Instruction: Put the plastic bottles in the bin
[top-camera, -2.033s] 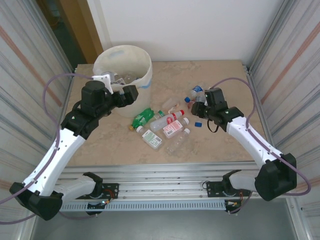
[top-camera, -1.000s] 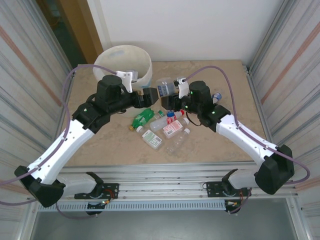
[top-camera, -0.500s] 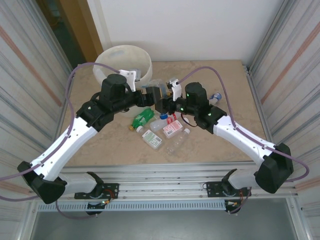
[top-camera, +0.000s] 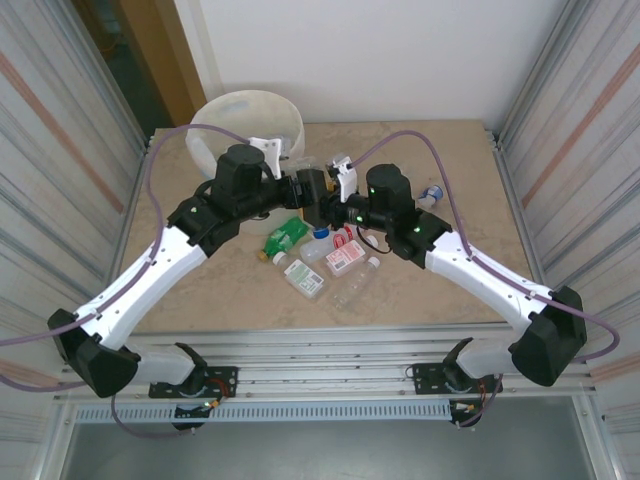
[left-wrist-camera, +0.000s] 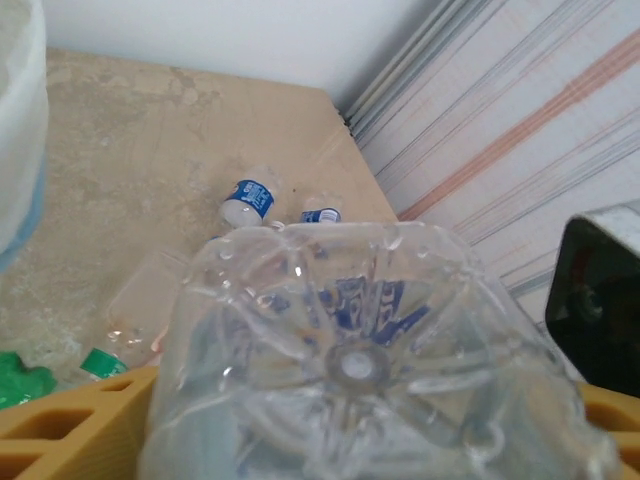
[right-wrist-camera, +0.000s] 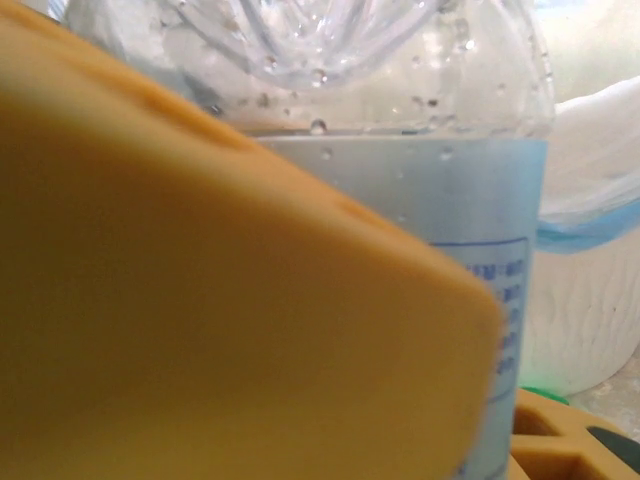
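I should close my left gripper on the clear bottle (left-wrist-camera: 360, 350) next, because only my right gripper is holding it near the bin. My right gripper should then open and move away, so that my left gripper can take the bottle to the bin (top-camera: 248, 118).
A clear bottle (left-wrist-camera: 360, 350) with a pale blue label (right-wrist-camera: 480, 200) hangs above the table between both arms. My right gripper (top-camera: 328, 190) is shut on its side; one yellow finger (right-wrist-camera: 200, 300) covers most of the right wrist view. My left gripper (top-camera: 303, 184) faces it, and the bottle's base sits between its yellow fingers (left-wrist-camera: 70, 425), touching both. The cream-white bin (top-camera: 215, 110) stands just behind the left gripper at the far left. Several more bottles lie below: a green one (top-camera: 285, 235), a red-labelled one (top-camera: 347, 258) and a clear one (top-camera: 356, 285).
One more small bottle with a blue label (top-camera: 432, 194) lies to the right of the right arm, seen also in the left wrist view (left-wrist-camera: 248, 198). Corrugated metal walls (top-camera: 580, 110) close in both sides. Bare tabletop (top-camera: 200, 290) lies at the near left.
The right arm carried the clear bottle left toward the bin. The left gripper swung right to meet it and narrowed its jaws around the bottle's base.
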